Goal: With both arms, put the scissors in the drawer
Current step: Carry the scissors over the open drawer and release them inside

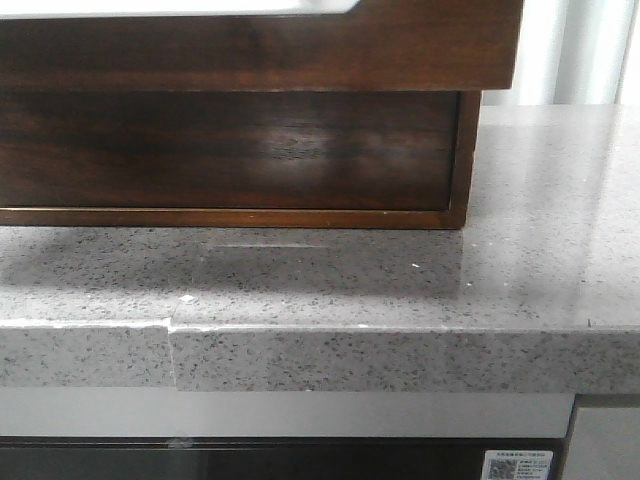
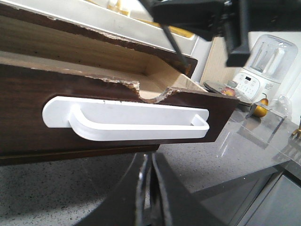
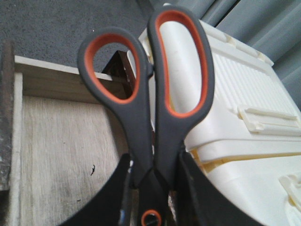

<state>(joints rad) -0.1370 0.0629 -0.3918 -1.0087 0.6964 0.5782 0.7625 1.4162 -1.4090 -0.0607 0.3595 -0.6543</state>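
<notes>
My right gripper should keep lowering the scissors until they are inside and then let go, because they hang over the clear pale bottom of the open drawer.
The scissors have dark grey handles lined in orange. My right gripper is shut on them just above the pivot screw, with the handle loops pointing away from it. Under them lies the pale wood floor of the drawer, which stands pulled out. In the left wrist view the drawer shows its dark-brown front, a white handle and a half-round notch in its top edge. My left gripper is shut and empty, held back from the drawer, out by the counter's front edge. The right arm hangs above the drawer. Neither gripper appears in the front view.
The wooden box frames the drawer on a grey speckled counter, whose front edge runs close by. A cream plastic case sits beside the drawer. A white appliance stands further along the counter.
</notes>
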